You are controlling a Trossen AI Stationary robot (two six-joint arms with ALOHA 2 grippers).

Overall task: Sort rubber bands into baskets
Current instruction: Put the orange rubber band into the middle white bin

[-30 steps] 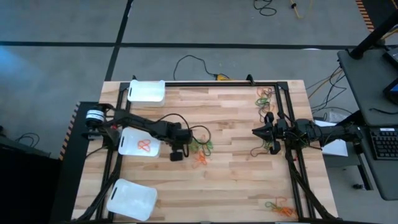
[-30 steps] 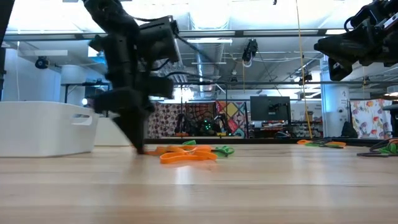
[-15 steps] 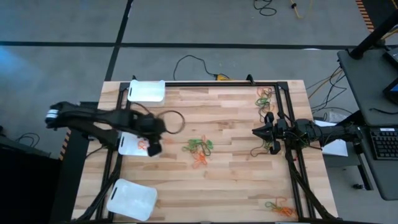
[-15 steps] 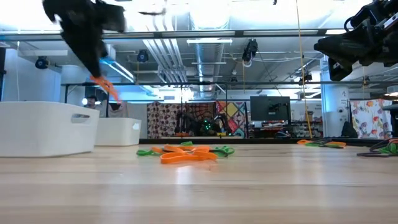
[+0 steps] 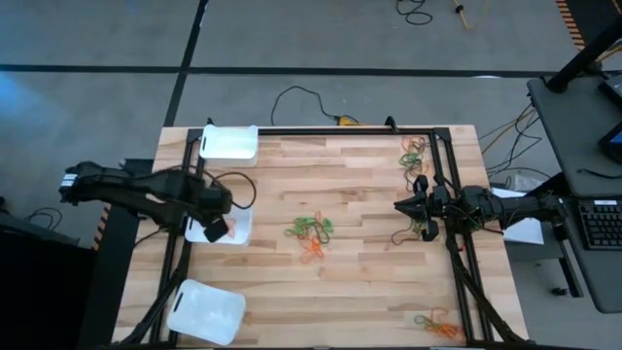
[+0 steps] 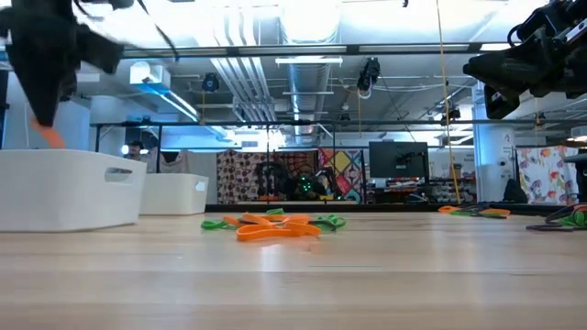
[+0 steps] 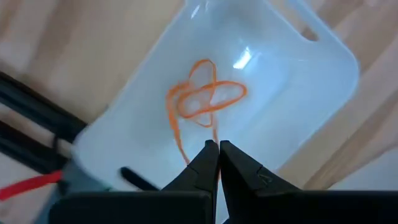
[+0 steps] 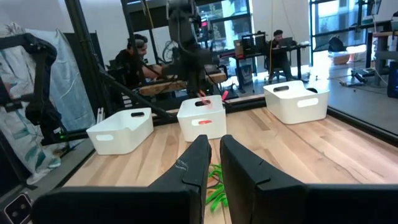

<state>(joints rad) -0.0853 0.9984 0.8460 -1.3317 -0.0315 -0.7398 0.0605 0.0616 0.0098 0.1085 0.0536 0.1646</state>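
Observation:
The middle basket (image 5: 240, 230) below holds matching orange loops (image 7: 206, 99), so the robot's left gripper should go on lowering the orange rubber band until the ends of its fingers dip inside the basket's rim, then let go.
My left gripper (image 5: 216, 230) hangs over the middle basket (image 5: 240, 233), fingers pointing down, shut on an orange rubber band (image 7: 180, 140). More orange loops (image 7: 208, 96) show on this basket's floor (image 7: 298, 81). Two other white baskets stand at the far left (image 5: 229, 143) and the near left (image 5: 205, 311). A pile of green and orange rubber bands (image 5: 311, 233) lies mid-table. My right gripper (image 5: 398, 205) waits level at the right, slightly open, holding nothing. My left gripper pinches a strand of the orange band (image 7: 215, 135) between its two fingertips, coming from above and pointing down. The band (image 6: 48, 137) hangs slack below the fingers, above the middle basket. Whether its lower end touches the basket floor I cannot tell.
More bands lie at the far right (image 5: 415, 151) and the near right corner (image 5: 434, 323). A black frame rail (image 5: 447, 194) runs along the right side and another along the far edge (image 5: 330, 129). Bare wood lies between the baskets and the pile.
My left gripper, staying shut, has risen from the mid-table pile with an orange band and swung toward the table's left edge until it is over the middle basket, rolling about its own axis on the way. The band is lifted clear and hangs below it.

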